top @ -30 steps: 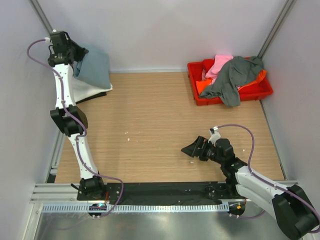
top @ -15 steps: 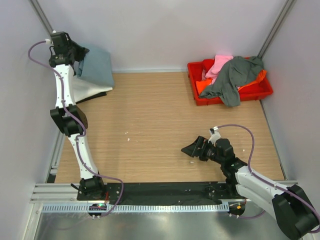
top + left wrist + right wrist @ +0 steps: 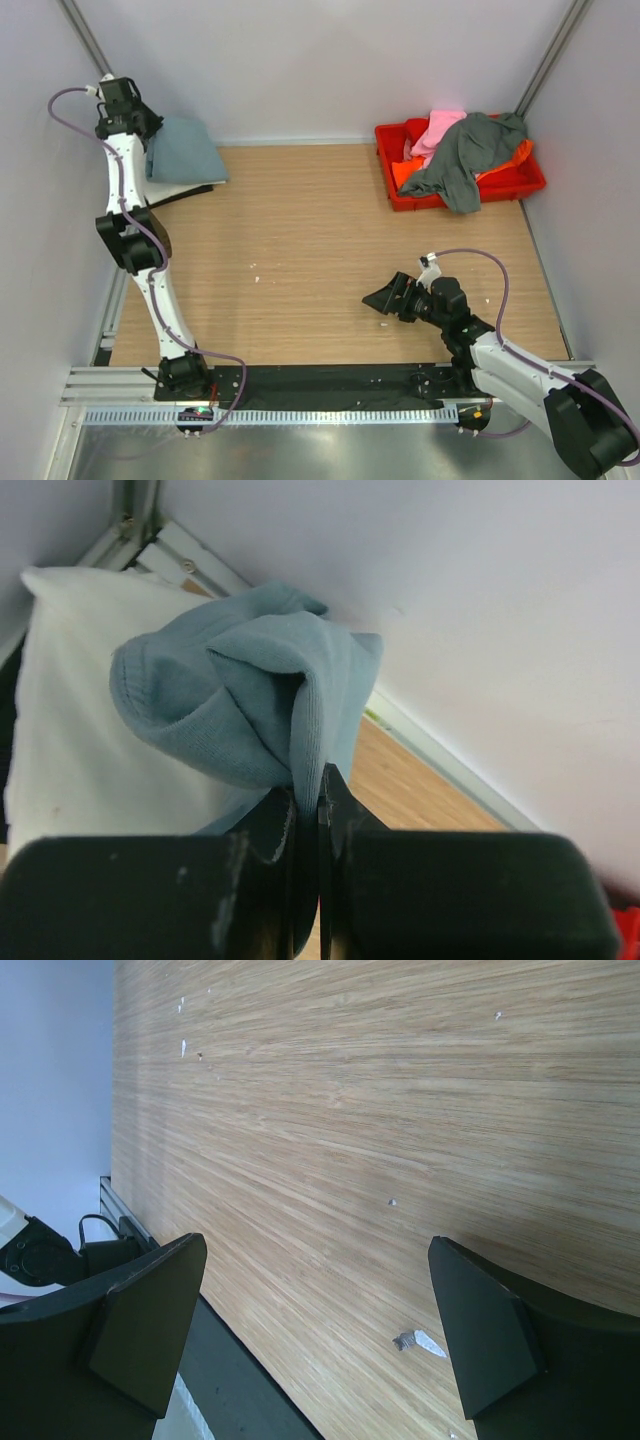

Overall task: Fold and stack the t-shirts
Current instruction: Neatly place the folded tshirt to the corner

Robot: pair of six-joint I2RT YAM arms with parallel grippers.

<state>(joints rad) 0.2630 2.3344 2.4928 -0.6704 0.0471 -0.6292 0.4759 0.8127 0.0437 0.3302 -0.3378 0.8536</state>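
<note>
The blue-grey t-shirt (image 3: 188, 151) is spread out over the white one, so I should keep bringing the pinched fold down with my left gripper until it lies on the stack (image 3: 164, 189).
A folded blue-grey t-shirt (image 3: 186, 150) lies at the far left corner on top of a folded white t-shirt (image 3: 185, 186). My left gripper (image 3: 152, 128) is shut on a pinched fold of the blue-grey t-shirt (image 3: 250, 700), low over the white t-shirt (image 3: 90, 710). A dark grey t-shirt (image 3: 462, 156), a pink one (image 3: 436, 130) and an orange one (image 3: 512, 158) lie heaped in the red crate (image 3: 400, 190) at the far right. My right gripper (image 3: 383, 299) is open and empty, low over the bare wooden table (image 3: 330, 1130) near the front.
White walls close in the table at the back and on both sides. A metal frame post (image 3: 80, 35) stands just behind my left gripper. A black rail (image 3: 330, 385) runs along the near edge. Small white specks (image 3: 415, 1340) lie on the wood.
My left gripper has moved left and down toward the corner with the blue-grey t-shirt, which now lies flatter on the white one. The right arm has not moved.
</note>
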